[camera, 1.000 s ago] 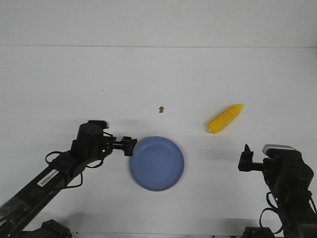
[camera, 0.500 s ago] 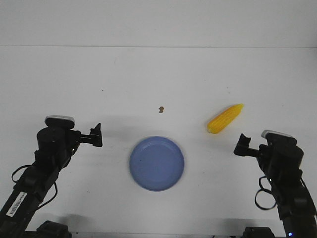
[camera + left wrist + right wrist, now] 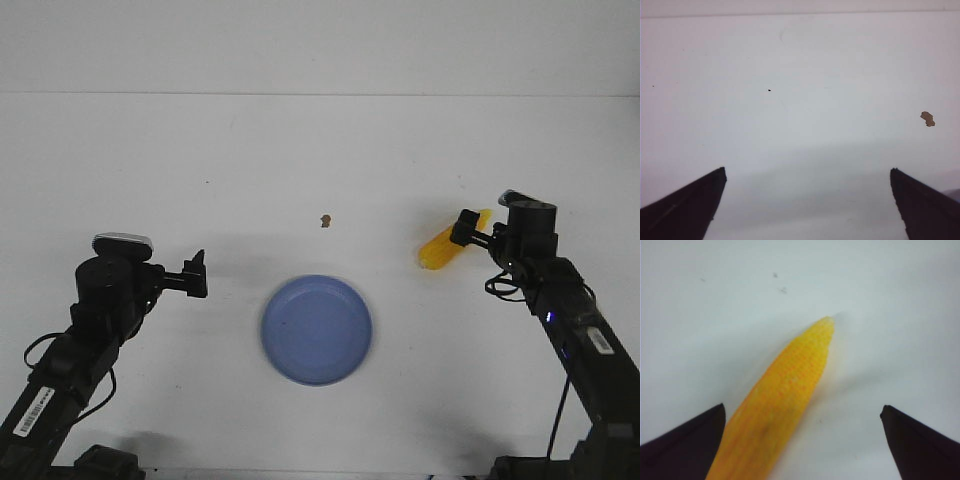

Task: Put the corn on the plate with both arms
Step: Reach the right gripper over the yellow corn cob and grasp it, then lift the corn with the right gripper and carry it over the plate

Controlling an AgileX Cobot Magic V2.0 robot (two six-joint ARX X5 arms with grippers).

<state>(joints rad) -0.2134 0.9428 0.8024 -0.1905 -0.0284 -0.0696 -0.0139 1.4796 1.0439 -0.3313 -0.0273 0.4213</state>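
Note:
My left gripper is across the blue plate from the yellow corn cob [image 3: 440,250], so my right gripper should grab the cob and bring it to the plate [image 3: 317,330] alone.
The yellow corn cob [image 3: 442,247] lies on the white table to the right of the blue plate [image 3: 316,329]. My right gripper [image 3: 464,229] is open and hangs right over the corn's tapered end. In the right wrist view the corn [image 3: 780,405] lies between the spread fingers, close to one finger, its tip pointing away. My left gripper [image 3: 196,273] is open and empty, left of the plate and apart from it. The left wrist view shows only bare table between the fingertips [image 3: 700,197].
A small brown speck [image 3: 325,220] lies on the table behind the plate; it also shows in the left wrist view [image 3: 927,118]. The table's far edge runs along the back.
My left gripper pulled back left, away from the plate's rim, then stopped. My right arm swung forward from the front right and now has its gripper over the corn.

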